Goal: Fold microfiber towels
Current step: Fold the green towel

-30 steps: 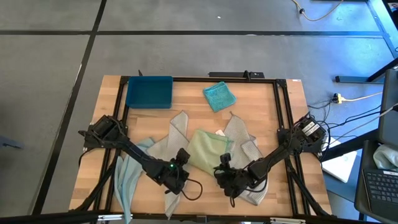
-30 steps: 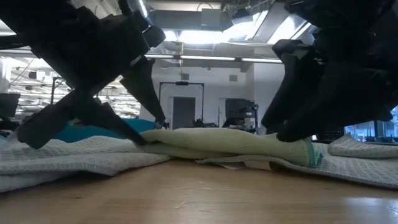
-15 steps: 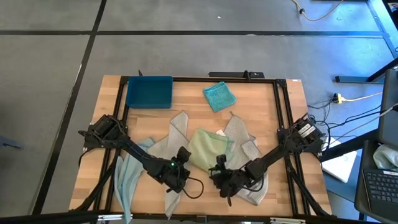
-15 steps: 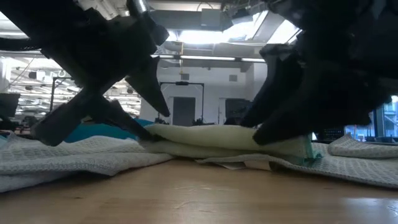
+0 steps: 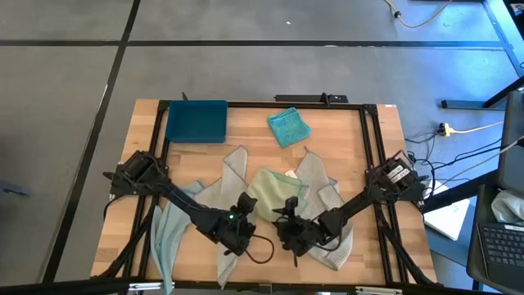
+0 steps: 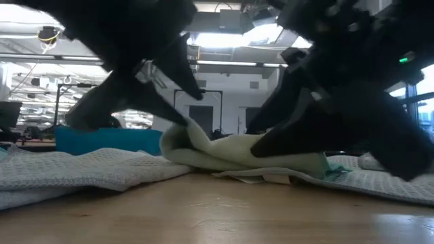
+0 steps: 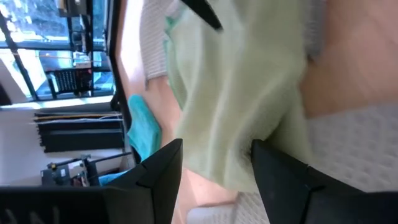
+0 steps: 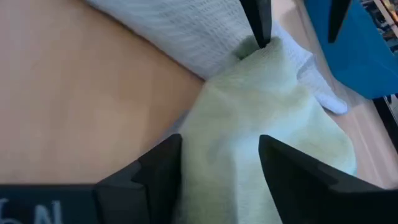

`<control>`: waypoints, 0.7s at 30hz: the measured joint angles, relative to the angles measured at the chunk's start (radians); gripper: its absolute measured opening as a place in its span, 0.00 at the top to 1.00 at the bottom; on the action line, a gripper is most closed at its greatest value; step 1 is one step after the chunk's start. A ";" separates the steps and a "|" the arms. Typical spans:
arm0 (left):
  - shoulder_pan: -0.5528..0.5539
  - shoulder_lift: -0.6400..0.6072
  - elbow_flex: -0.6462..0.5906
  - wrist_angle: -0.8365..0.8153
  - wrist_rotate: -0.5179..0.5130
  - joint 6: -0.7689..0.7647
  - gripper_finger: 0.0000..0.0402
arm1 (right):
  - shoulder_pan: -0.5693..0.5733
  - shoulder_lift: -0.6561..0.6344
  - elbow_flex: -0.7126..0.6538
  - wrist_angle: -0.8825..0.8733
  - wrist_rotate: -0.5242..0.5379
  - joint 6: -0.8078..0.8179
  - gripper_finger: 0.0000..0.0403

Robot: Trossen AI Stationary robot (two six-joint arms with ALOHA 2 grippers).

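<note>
The pale green towel (image 5: 274,193) is on top of the grey towels (image 5: 305,189), so it will come off and leave them behind when I pick it up.
The pale green towel (image 5: 273,195) lies mid-table, overlapping two grey towels (image 5: 229,182) (image 5: 326,197). A pale blue towel (image 5: 169,229) hangs over the near left edge. A folded teal towel (image 5: 288,126) rests flat at the far side. My left gripper (image 5: 247,208) is open at the green towel's near left corner, which stands raised (image 6: 178,135). My right gripper (image 5: 288,210) is open at the near right corner, where the green cloth (image 8: 230,155) fills the gap between its fingers. My left gripper has its lower finger (image 6: 169,119) hooked under the green towel's near left corner (image 8: 266,45), with its upper finger (image 6: 195,91) standing clear above. It slants down from the near left. The corner is lifted; the rest lies flat. My right gripper: I cannot tell whether it touches the green towel.
A dark blue tray (image 5: 196,121) sits at the far left corner. A black frame (image 5: 262,104) runs round the table top. Bare wood (image 5: 254,152) shows between the tray, the teal towel and the heap, and along the near edge (image 6: 203,210).
My left gripper has risen and tipped, and the green towel's near left corner has come up off the grey towel while the rest stays flat. My right gripper has gone toward the table's left along the towel's near edge and has sunk lower.
</note>
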 joint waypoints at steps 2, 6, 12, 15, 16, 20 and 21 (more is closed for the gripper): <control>0.005 0.000 0.022 -0.022 -0.001 0.000 0.54 | -0.009 0.000 0.000 0.000 0.000 0.014 0.46; 0.010 0.000 0.053 -0.082 -0.002 -0.007 0.54 | -0.027 0.009 0.000 0.001 -0.075 0.038 0.47; 0.002 0.000 0.055 -0.220 0.042 -0.122 0.54 | -0.039 0.057 0.004 0.003 -0.090 0.059 0.47; 0.003 0.000 0.055 -0.290 0.053 -0.193 0.54 | -0.037 0.063 0.004 0.002 -0.049 0.067 0.47; 0.003 0.000 0.055 -0.302 0.053 -0.208 0.54 | -0.036 0.063 0.004 0.002 -0.039 0.069 0.47; 0.012 0.000 0.055 -0.307 0.065 -0.219 0.54 | -0.040 0.059 0.002 -0.004 -0.046 0.076 0.53; 0.019 0.000 0.051 -0.298 0.076 -0.219 0.54 | -0.044 0.059 0.002 -0.006 -0.058 0.080 0.55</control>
